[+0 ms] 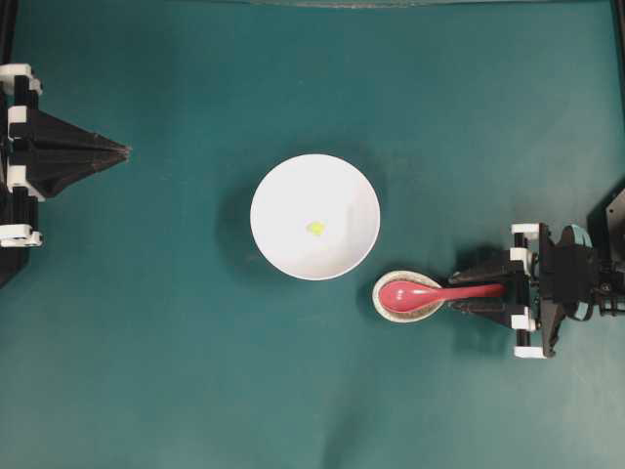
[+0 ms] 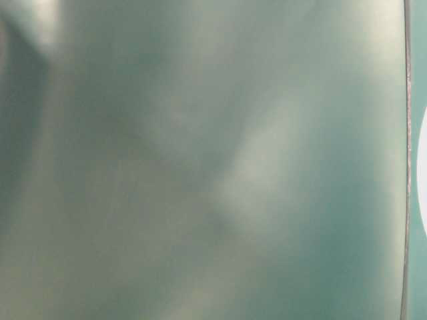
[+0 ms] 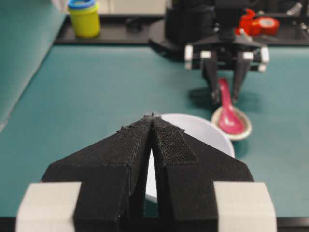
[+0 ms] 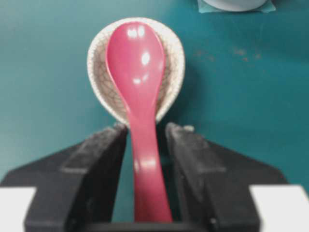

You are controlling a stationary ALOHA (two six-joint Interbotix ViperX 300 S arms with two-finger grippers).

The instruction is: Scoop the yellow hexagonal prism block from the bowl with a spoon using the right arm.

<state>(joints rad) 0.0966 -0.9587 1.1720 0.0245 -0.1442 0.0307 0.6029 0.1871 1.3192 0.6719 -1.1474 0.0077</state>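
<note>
The yellow block [image 1: 314,228] should slide to the bowl's side before it rides up onto the spoon's scoop when the robot pushes with the spoon, because the bowl's smooth open bottom [image 1: 287,215] is all around the block.
The tiny yellow hexagonal prism block [image 1: 315,228] lies near the middle of the white bowl [image 1: 283,186]. To the bowl's lower right, the red-pink spoon [image 1: 410,293] rests with its scoop in a small speckled dish [image 1: 389,311] and its handle pointing right. My right gripper [image 1: 459,292] is open and straddles the handle. In the right wrist view the spoon [image 4: 137,63] runs between the fingers [image 4: 104,154] with a gap on each side. My left gripper [image 1: 125,150] is shut and empty at the far left. Its tip [image 3: 152,116] hides the block inside the bowl [image 3: 207,133].
The speckled dish [image 4: 99,82] sits clear of the bowl's rim. A yellow jar with a blue lid [image 3: 84,18] and red tape rolls [image 3: 258,21] stand off the mat behind the right arm. The table-level view is a teal blur.
</note>
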